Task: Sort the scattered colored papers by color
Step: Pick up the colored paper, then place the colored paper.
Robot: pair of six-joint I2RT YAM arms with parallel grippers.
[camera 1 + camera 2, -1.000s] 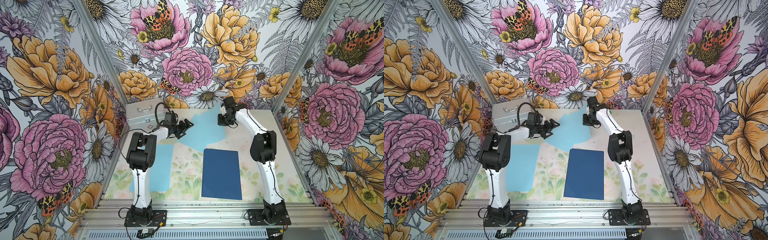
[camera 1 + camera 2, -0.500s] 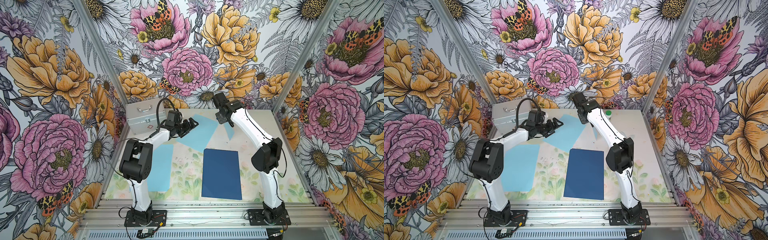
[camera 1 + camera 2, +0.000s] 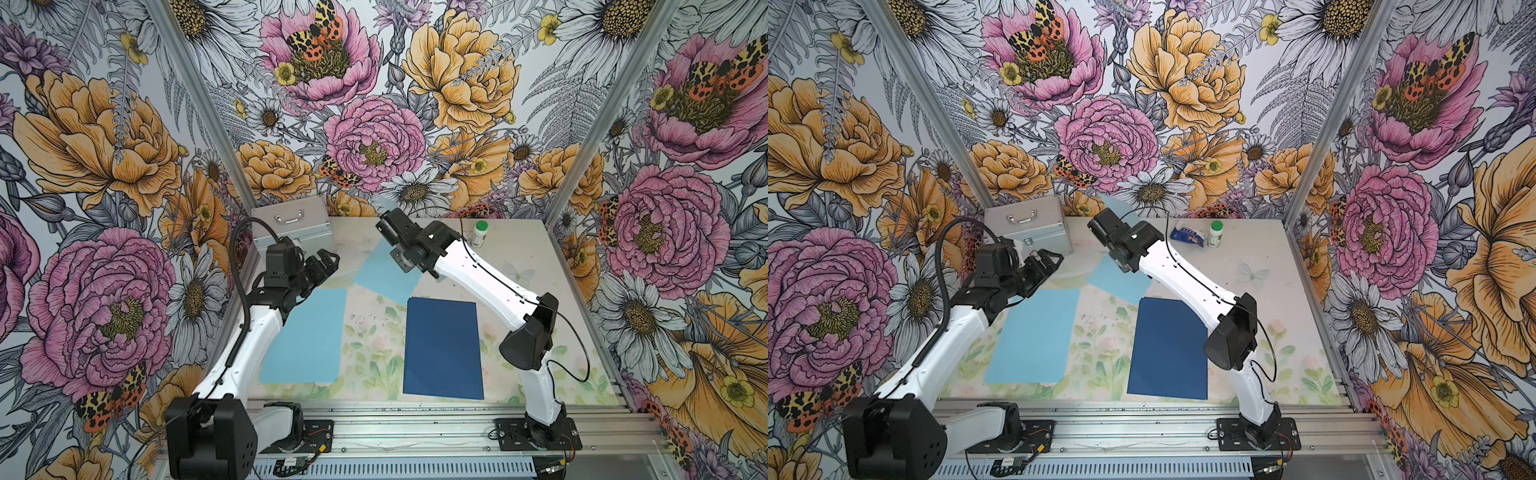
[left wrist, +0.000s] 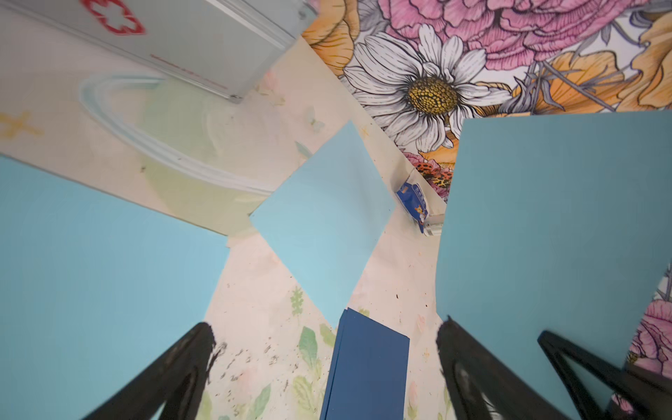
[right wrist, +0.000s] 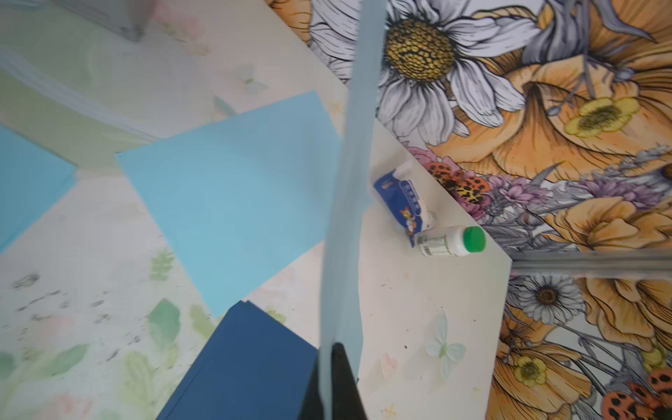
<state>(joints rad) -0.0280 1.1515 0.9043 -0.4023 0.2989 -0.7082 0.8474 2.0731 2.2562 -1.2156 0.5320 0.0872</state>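
Observation:
Next, my left gripper backs away, since it hovers over the far end of the light blue paper (image 3: 326,295), before my right gripper sets its lifted sheet (image 4: 553,238) there.
My right gripper (image 5: 332,349) is shut on the edge of a light blue paper (image 5: 352,182), which hangs upright above the back of the table. The left wrist view shows that lifted sheet (image 4: 545,236) face-on. A second light blue paper (image 3: 382,278) lies flat and skewed at centre back. A third (image 3: 307,336) lies along the left side. Navy papers (image 3: 442,347) sit stacked at front centre. My left gripper (image 3: 328,259) hovers open and empty over the far end of the left sheet, its fingers (image 4: 203,334) spread wide.
A silver case (image 3: 291,226) stands at the back left corner. A pale ringed planet is printed on the table in front of it. A green-capped white bottle (image 3: 1214,235) and a blue-and-white packet (image 3: 1187,237) sit near the back wall. Patterned walls close three sides.
My right gripper has lifted one light blue paper off the back of the table and carried it left. My left gripper has drawn back to the left, still open.

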